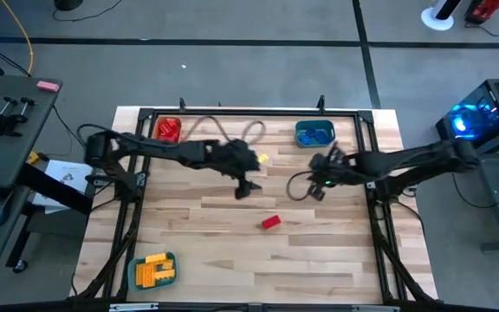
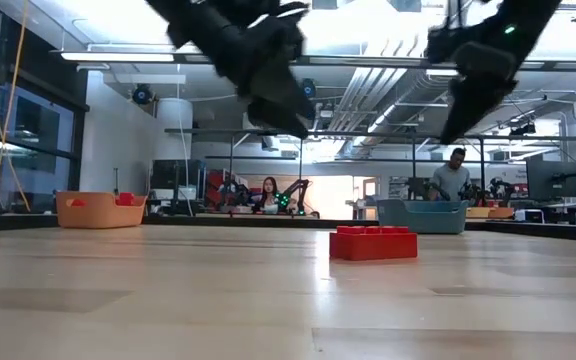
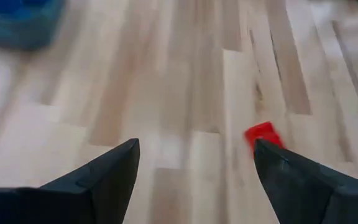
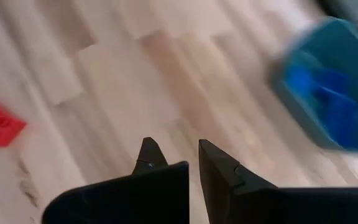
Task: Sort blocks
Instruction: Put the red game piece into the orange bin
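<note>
Next, I back my right gripper away while my left gripper takes the red brick, since the red brick's orange tray stands on my left gripper's side.
A red brick (image 1: 271,223) lies flat on the wood in the middle of the table; it also shows in the low view (image 2: 373,243) and the left wrist view (image 3: 264,134). My left gripper (image 1: 248,187) hangs open above the table, up and to the left of that brick, holding nothing (image 3: 194,158). My right gripper (image 1: 314,191) hovers to the brick's right, its fingers nearly together and empty (image 4: 178,149). A small yellow tag is fixed to the left arm. Blue bricks fill the teal tray (image 1: 314,133).
An orange tray (image 1: 167,130) with red bricks stands at the far left. A tray with yellow bricks (image 1: 154,270) sits at the near left corner. A cable loops (image 1: 232,130) along the far edge. Bare wood lies around the red brick. A woman sits and a man stands beyond the table.
</note>
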You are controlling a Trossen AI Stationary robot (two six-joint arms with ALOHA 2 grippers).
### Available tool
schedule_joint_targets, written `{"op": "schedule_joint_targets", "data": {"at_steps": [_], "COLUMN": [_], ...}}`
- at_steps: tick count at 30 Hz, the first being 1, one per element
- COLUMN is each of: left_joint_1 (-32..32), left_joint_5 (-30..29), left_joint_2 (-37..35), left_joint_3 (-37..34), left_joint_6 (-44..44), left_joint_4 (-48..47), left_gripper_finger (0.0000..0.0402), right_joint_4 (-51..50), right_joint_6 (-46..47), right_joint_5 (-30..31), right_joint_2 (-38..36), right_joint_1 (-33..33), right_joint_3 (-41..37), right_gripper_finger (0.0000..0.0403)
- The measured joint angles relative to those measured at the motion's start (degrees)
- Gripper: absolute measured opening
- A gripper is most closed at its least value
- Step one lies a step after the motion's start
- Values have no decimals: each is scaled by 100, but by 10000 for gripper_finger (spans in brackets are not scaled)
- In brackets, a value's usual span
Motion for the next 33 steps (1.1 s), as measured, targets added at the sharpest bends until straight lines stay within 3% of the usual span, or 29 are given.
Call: {"op": "schedule_joint_targets", "data": {"at_steps": [4,9,14,18,23,27,33], "left_joint_1": [-436,-1096,-1773,-2060,-2225,-2168,-2050], "left_joint_5": [-128,-270,-1573,-2206,-2762,-2432,-2050], "left_joint_2": [748,1315,1747,1957,2201,2388,2635], "left_joint_3": [1038,1411,1396,1395,1396,1396,1396], "left_joint_6": [-1230,-2659,-3431,-3301,-1881,-1547,-2130], "left_joint_4": [-831,-263,-398,-336,-351,-75,291], "left_gripper_finger": [300,300,300,300,300,300,300], "right_joint_4": [-742,-822,-768,-671,-317,14,73], "right_joint_6": [513,548,544,541,539,541,540], "right_joint_5": [151,-172,-783,-902,-906,-908,-900], "right_joint_2": [-837,-1597,-2039,-2166,-2177,-2171,-2174], "right_joint_1": [-52,-58,-42,90,293,431,545], "right_joint_3": [-105,-376,-696,-854,-1003,-1065,-1067], "right_gripper_finger": [0,0,0,0,0,0,0]}}
